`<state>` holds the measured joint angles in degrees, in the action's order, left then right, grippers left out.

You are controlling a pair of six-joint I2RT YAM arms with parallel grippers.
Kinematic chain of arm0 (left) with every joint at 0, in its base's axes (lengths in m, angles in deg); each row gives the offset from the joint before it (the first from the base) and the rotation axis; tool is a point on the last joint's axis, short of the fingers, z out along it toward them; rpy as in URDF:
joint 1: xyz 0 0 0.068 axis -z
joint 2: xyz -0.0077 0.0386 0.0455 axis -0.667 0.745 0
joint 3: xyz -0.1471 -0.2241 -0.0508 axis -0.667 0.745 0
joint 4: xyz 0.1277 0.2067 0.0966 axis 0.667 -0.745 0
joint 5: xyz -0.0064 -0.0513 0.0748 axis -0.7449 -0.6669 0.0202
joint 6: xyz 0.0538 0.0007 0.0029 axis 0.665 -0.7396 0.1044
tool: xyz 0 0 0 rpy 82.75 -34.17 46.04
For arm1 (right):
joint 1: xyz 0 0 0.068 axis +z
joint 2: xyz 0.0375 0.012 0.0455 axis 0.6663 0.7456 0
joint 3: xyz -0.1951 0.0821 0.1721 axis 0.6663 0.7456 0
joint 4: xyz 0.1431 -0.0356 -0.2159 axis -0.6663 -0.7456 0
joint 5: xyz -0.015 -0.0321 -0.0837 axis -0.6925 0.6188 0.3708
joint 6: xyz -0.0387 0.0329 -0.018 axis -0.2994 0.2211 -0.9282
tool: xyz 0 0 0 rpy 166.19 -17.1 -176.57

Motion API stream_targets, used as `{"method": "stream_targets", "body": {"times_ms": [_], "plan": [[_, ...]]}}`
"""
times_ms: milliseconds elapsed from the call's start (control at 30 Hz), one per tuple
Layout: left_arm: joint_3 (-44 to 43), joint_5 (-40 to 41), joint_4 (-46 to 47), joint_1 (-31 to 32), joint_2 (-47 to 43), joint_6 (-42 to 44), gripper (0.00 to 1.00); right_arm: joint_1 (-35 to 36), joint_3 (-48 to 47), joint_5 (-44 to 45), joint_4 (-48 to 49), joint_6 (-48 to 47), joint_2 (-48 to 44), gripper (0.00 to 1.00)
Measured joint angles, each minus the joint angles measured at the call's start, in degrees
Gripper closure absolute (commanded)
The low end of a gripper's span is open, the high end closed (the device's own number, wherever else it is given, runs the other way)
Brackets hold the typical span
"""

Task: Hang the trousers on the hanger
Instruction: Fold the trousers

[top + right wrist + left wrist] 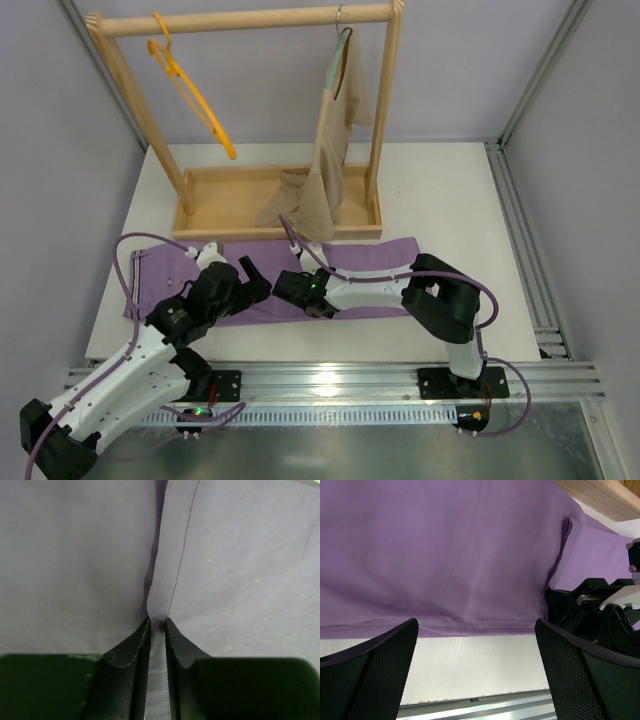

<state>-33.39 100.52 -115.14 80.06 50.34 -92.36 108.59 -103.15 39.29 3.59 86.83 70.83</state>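
Observation:
The hem is held by my right gripper only midway (564, 560) along the trousers, so my left gripper should take it over and bring it to the waist (137, 285).
The lilac trousers (360, 270) lie flat across the white table in front of the wooden rack. They fill the left wrist view (445, 555) and the right wrist view (240, 555). My right gripper (285, 283) is shut on a pinched fold of the trousers (157, 625) near their middle. My left gripper (255, 277) is open and empty, its fingertips (380, 670) spread above the trousers' near edge, close beside the right gripper (590, 605). The orange-yellow hanger (190, 90) hangs by its hook from the rack's top bar at the left.
The wooden rack (250, 20) stands at the back with a tray base (230, 200). A beige garment (335, 140) on a grey-green hanger hangs at the rack's right and pools into the tray. A metal rail (330, 380) runs along the near table edge.

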Motion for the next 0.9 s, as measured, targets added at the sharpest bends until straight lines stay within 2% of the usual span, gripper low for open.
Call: {"method": "stream_targets", "body": {"times_ms": [100, 400, 633, 900], "plan": [[0.0, 0.0, 0.0, 0.0, 0.0, 0.0, 0.01, 0.0, 0.1, -0.3, 0.2, 0.2, 0.0, 0.96], [-0.9, 1.3, -1.3, -0.4, 0.5, 0.4, 0.01, 0.0, 2.1, -0.4, 1.7, 0.0, -1.4, 0.96], [-6.6, 2.2, -2.9, -7.0, 4.0, 4.0, 0.02, 0.1, 6.8, -3.2, 2.6, -0.9, -9.2, 0.96], [-6.6, -6.3, -0.2, -9.8, 4.8, 6.5, 0.05, 0.7, 4.3, -7.1, 6.0, -3.5, -13.5, 0.96]]}}
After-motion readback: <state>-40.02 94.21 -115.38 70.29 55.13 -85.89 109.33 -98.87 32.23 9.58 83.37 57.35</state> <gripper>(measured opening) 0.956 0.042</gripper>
